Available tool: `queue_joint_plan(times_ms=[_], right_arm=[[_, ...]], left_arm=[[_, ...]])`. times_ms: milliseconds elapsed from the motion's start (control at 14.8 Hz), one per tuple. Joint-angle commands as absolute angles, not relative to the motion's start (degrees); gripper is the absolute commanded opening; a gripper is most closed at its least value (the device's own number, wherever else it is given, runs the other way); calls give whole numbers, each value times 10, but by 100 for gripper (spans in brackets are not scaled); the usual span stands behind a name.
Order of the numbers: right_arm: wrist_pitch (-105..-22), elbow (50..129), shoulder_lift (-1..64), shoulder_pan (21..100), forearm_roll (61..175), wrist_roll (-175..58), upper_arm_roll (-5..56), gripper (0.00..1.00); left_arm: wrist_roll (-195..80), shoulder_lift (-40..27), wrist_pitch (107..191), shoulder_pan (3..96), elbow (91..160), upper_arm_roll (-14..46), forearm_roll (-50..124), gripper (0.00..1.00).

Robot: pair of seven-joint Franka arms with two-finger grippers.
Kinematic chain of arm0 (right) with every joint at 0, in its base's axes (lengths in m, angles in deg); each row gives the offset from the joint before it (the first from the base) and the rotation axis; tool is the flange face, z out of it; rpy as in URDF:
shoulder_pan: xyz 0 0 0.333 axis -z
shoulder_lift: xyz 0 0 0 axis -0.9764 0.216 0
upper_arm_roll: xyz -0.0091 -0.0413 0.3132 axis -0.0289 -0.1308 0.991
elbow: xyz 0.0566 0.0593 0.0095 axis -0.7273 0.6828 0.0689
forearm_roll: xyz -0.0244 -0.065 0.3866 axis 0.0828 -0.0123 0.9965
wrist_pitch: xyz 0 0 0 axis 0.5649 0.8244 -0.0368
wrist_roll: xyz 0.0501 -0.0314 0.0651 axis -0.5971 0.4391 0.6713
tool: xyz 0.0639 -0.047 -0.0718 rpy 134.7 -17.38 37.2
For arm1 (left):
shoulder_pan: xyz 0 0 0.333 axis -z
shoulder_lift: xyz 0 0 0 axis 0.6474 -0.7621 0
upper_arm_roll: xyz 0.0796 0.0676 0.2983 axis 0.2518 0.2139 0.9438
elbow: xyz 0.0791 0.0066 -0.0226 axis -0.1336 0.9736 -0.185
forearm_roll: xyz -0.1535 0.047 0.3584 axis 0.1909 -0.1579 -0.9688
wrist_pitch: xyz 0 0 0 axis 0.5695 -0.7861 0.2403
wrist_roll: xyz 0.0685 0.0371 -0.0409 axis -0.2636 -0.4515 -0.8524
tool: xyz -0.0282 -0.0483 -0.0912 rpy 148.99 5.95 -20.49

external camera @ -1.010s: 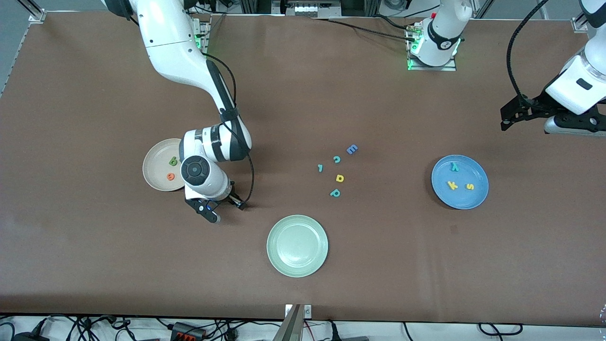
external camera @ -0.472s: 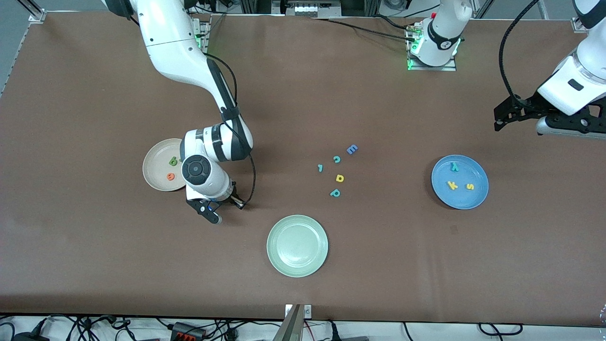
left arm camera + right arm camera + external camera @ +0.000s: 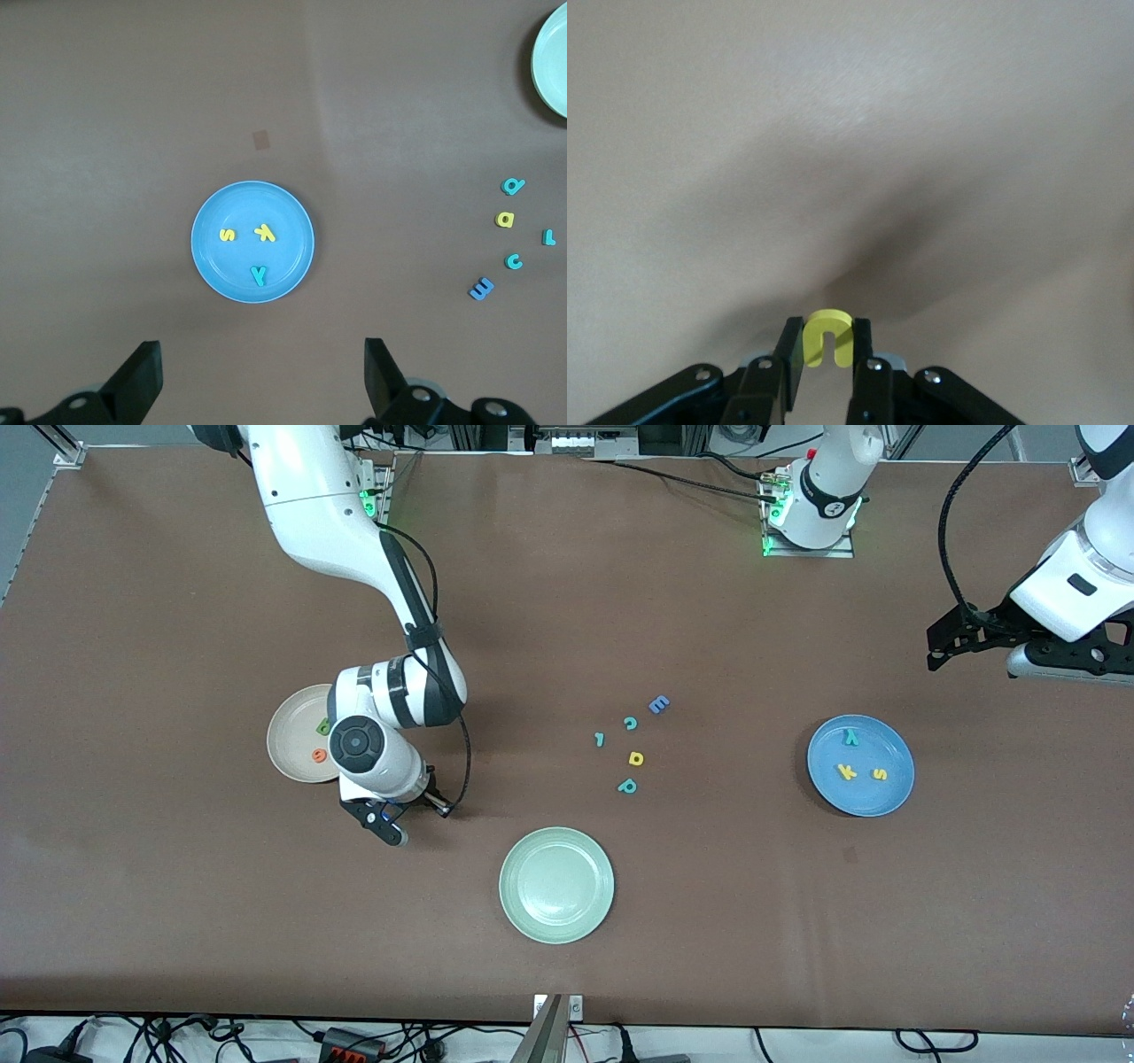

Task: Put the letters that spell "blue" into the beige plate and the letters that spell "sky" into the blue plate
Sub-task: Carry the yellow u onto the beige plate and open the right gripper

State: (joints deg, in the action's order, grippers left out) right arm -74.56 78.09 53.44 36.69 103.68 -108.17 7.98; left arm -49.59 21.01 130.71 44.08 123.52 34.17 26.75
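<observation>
The yellow u (image 3: 828, 320) is between my right gripper's fingers, and there is open room (image 3: 294, 734) beside the orange e. My right gripper keeps going to the beige plate and lets go there.
My right gripper (image 3: 400, 817) is shut on the yellow u (image 3: 828, 338), low over the table beside the beige plate (image 3: 285, 746). That plate holds the orange e (image 3: 319, 755) and the green b (image 3: 323, 726), which the arm partly covers. A small teal-green l (image 3: 600, 739) lies mid-table. The blue plate (image 3: 859, 766) holds the teal y (image 3: 851, 736), yellow k (image 3: 846, 771) and yellow s (image 3: 880, 773); the same plate (image 3: 252, 241) shows in the left wrist view. My left gripper (image 3: 259, 376) waits open and empty, up over bare table by the blue plate.
A blue E (image 3: 658, 704), teal c (image 3: 631, 723), yellow d-like letter (image 3: 635, 758) and teal p (image 3: 627, 786) lie around the l. A pale green plate (image 3: 556, 885) sits nearer the front camera. Bare brown table lies between the plates.
My right gripper has shut on the yellow u and shifted slightly toward the beige plate. The left arm drifted a little.
</observation>
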Motion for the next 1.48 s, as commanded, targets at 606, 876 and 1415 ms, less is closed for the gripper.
queue_joint_plan(times_ms=[606, 876, 1415], right_arm=[[-665, 1032, 358, 372, 1038, -766, -37, 14], [-668, 1061, 358, 384, 1038, -692, -63, 14], [-700, 1061, 383, 413, 1038, -620, -63, 22]], left_arm=[[-492, 202, 1270, 428, 1218, 349, 281, 100], [-488, 202, 1270, 427, 1217, 348, 280, 100], [-487, 202, 1270, 426, 1217, 348, 280, 100]])
